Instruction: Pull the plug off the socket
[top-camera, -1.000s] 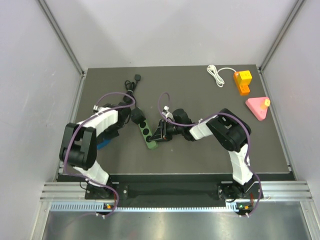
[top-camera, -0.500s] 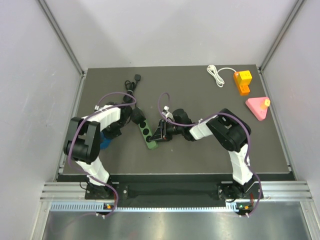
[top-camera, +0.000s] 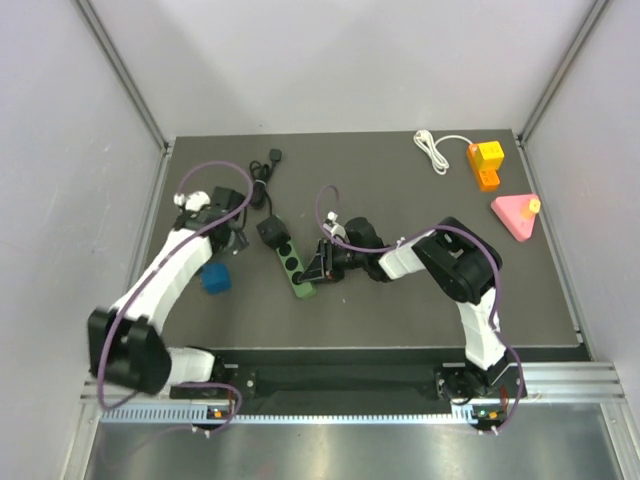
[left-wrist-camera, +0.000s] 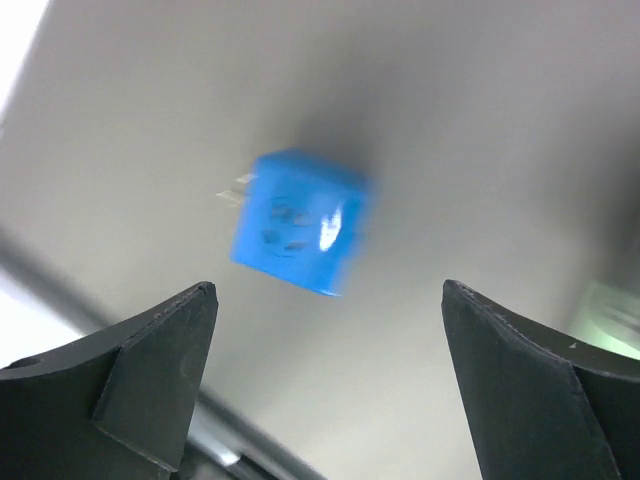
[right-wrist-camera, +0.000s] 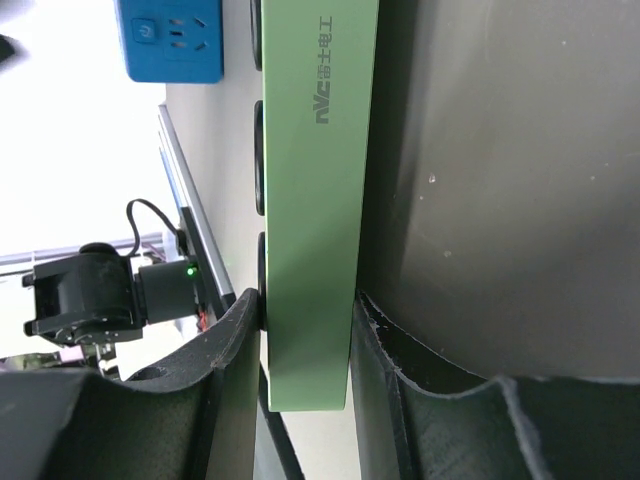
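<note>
A black plug sits on the far end of the green socket strip and the blue plug (top-camera: 216, 278) already lies clear of the strip, so next my left gripper takes hold of the black plug (top-camera: 272, 231).
The blue cube plug (top-camera: 215, 278) lies loose on the dark table, left of the green socket strip (top-camera: 297, 272) and apart from it. In the left wrist view the plug (left-wrist-camera: 300, 222) shows its metal prongs, blurred. My left gripper (left-wrist-camera: 328, 288) is open and empty, raised above the plug; in the top view the left gripper (top-camera: 234, 238) is just behind the plug, clear of the strip. My right gripper (right-wrist-camera: 305, 300) is shut on the near end of the green strip (right-wrist-camera: 315, 200), one finger on each long side; the top view has the right gripper (top-camera: 318, 268) there too.
The strip's black cable (top-camera: 262, 175) runs to the back of the table. A coiled white cable (top-camera: 435, 150), orange blocks (top-camera: 485, 163) and a pink triangular block (top-camera: 515, 215) sit at the back right. Grey walls close in both sides.
My left gripper has opened and let go of the blue plug, which now lies on the table. The left arm has lifted and swung back. The right arm has not moved.
</note>
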